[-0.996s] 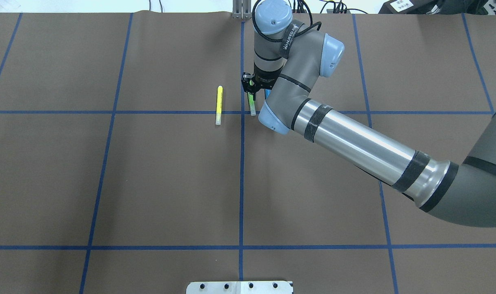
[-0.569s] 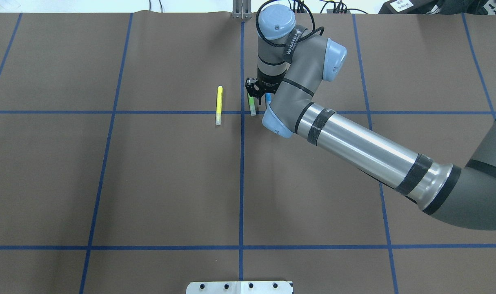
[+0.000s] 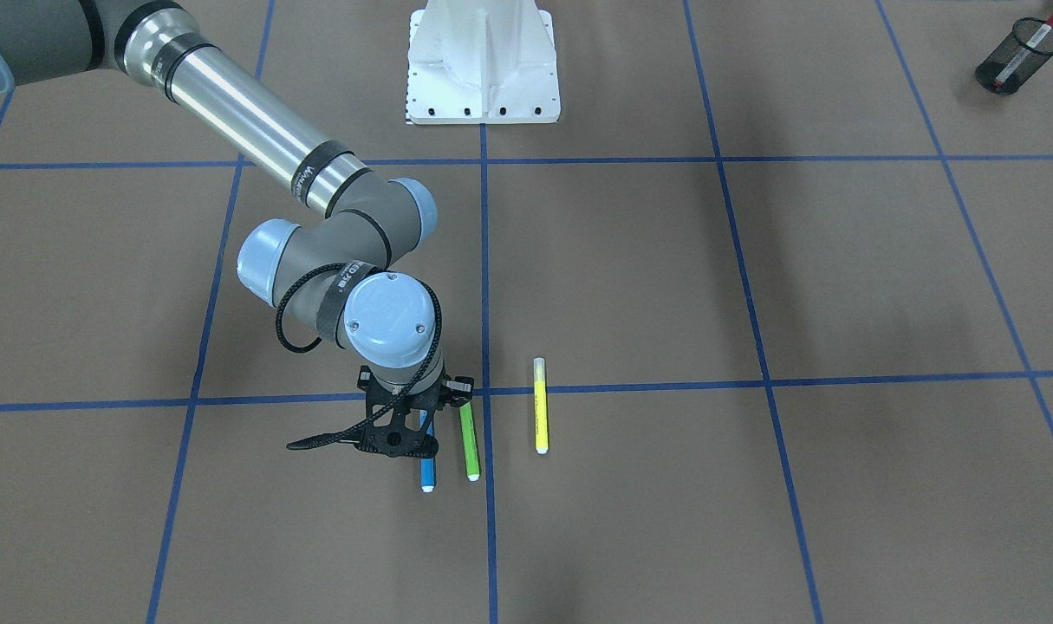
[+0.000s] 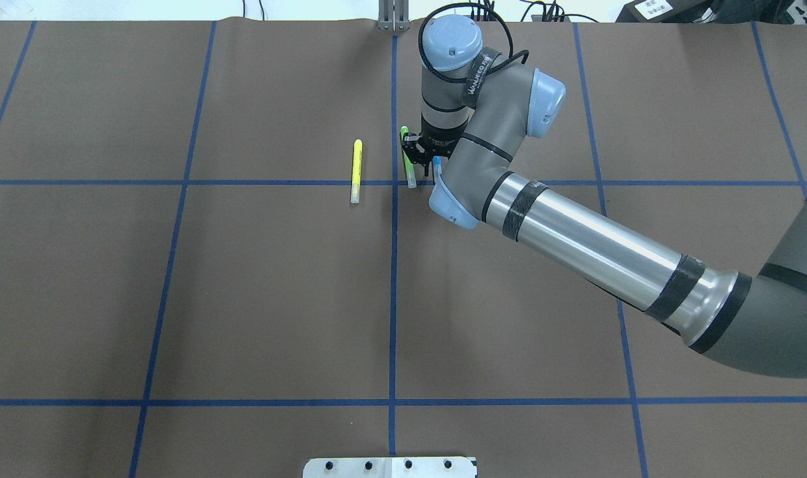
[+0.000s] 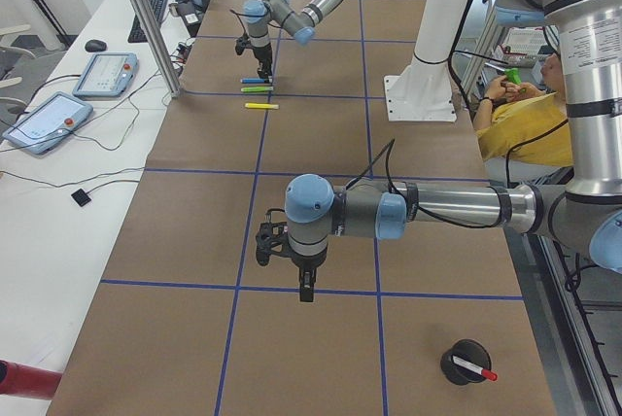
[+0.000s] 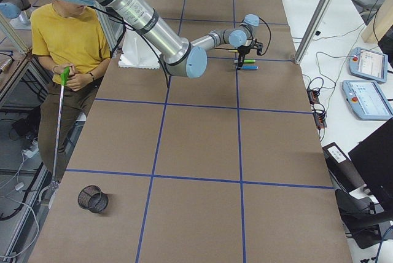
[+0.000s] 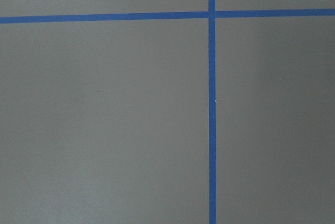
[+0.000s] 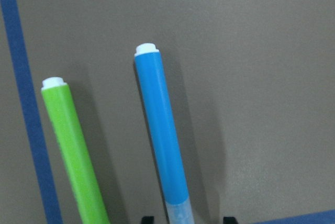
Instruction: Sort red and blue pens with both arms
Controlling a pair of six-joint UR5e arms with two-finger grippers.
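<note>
The clear cap meets (image 8: 177, 202) the blue pen's body evenly (image 3: 428, 474), so I expect the blue pen to stay together and straight when I pick it up by the cap.
The blue pen (image 8: 162, 140) lies flat on the brown table, next to the green marker (image 8: 73, 150). My right gripper (image 8: 188, 217) is open, low over the blue pen's clear-capped end, with a fingertip on each side and a gap at both. From the front the right gripper (image 3: 413, 438) covers the upper part of the blue pen (image 3: 426, 468). The red pen (image 3: 1027, 45) stands in a black mesh cup (image 3: 1004, 62) on my left side. My left gripper (image 5: 306, 285) hangs above bare table near that cup; I cannot tell whether it is open or shut.
The green marker (image 3: 469, 442) and a yellow marker (image 3: 540, 407) lie parallel just beside the blue pen. A second black mesh cup (image 6: 92, 198) stands at my right end. A seated person (image 6: 67, 35) holds a green-handled stick beside the table.
My right wrist has shifted only slightly, and is now over the blue pen. The markers have not moved.
</note>
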